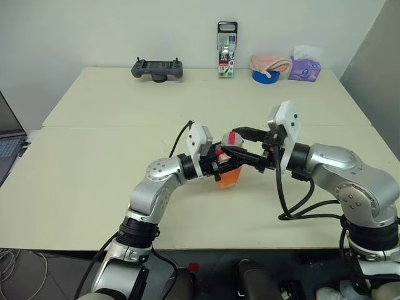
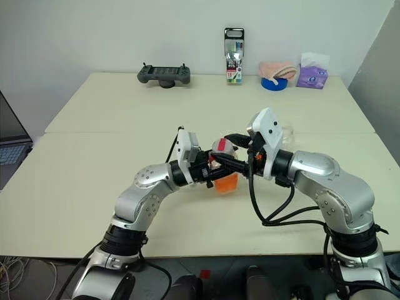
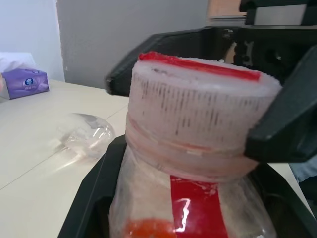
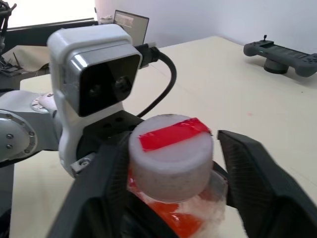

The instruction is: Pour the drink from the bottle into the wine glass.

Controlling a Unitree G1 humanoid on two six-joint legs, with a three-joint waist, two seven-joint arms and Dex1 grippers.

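Observation:
My gripper is going to turn the cap point(image 1: 232, 139), and the cap will twist partway and stay in place, because its deep round side point(image 4: 171, 176) sits low over the bottle's neck.
My left gripper point(image 1: 219, 167) is shut on the body of the bottle point(image 1: 230, 170), a small clear plastic one held upright above the table's middle. The orange-red drink point(image 1: 229, 178) fills its lower part. The bottle's white cap point(image 4: 171, 151) has a red strip across its top. My right gripper point(image 1: 234, 145) reaches in from the right, open, with its fingers point(image 4: 252, 173) on either side of the cap. One finger is against the cap and the other stands a sliver off it. The wine glass point(image 3: 86, 136) is beyond the bottle on the table, partly hidden behind my right wrist point(image 2: 285, 131).
Along the table's far edge point(image 1: 187, 70) stand a black handheld controller point(image 1: 157, 67), a tall pack of markers point(image 1: 227, 50), a pink cloth point(image 1: 270, 62) on a blue tape roll point(image 1: 265, 77) and a purple tissue pack point(image 1: 304, 69). A laptop point(image 1: 7, 147) sits at the far left.

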